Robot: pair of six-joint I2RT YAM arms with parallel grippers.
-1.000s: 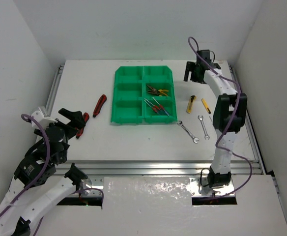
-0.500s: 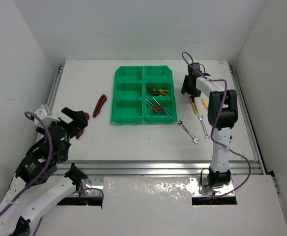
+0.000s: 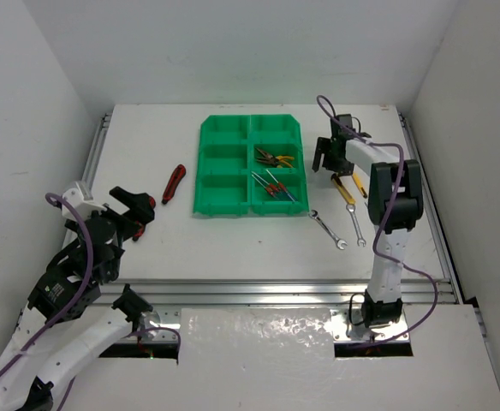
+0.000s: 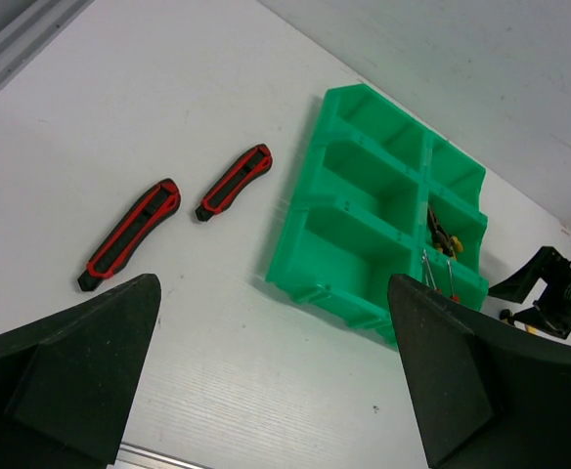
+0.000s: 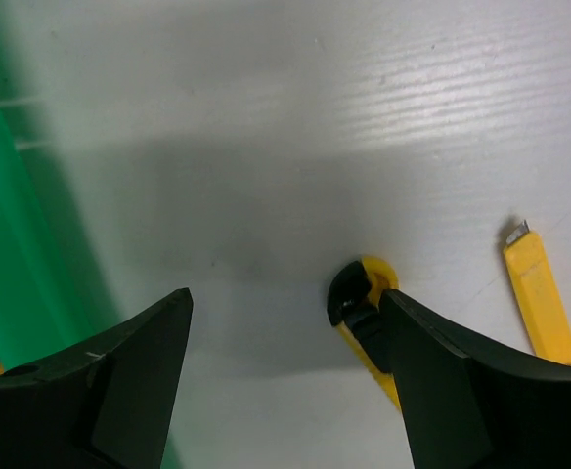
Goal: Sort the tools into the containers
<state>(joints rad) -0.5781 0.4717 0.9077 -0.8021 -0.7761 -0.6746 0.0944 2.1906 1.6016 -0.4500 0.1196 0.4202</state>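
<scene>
My right gripper should open wider and move to the middle over the yellow handle [image 3: 345,193] before it closes, because the utility knife's black end [image 5: 352,293] is under one of the gripper's fingers.
The green tray [image 3: 233,163] stands mid-table, with yellow-handled pliers [image 3: 274,157] and screwdrivers [image 3: 272,185] in its right bins. My right gripper [image 3: 330,166] is open, low over the table at the far end of a yellow-black utility knife [image 3: 344,189]. In the right wrist view that knife's end [image 5: 361,293] lies by the right finger; a second yellow knife [image 5: 538,303] lies further right. My left gripper [image 3: 137,211] is open and empty [image 4: 271,376]. Two red-and-black tools [image 4: 129,235] [image 4: 235,182] lie left of the tray [image 4: 344,244].
Two silver wrenches [image 3: 327,229] [image 3: 354,222] lie near the tray's front right. The tray's right wall [image 5: 2,244] is close on the right gripper's left. An aluminium rail [image 3: 276,291] runs along the near table edge.
My right arm has swung from the back right corner forward and down to the yellow-black knife. My left gripper has shifted slightly.
</scene>
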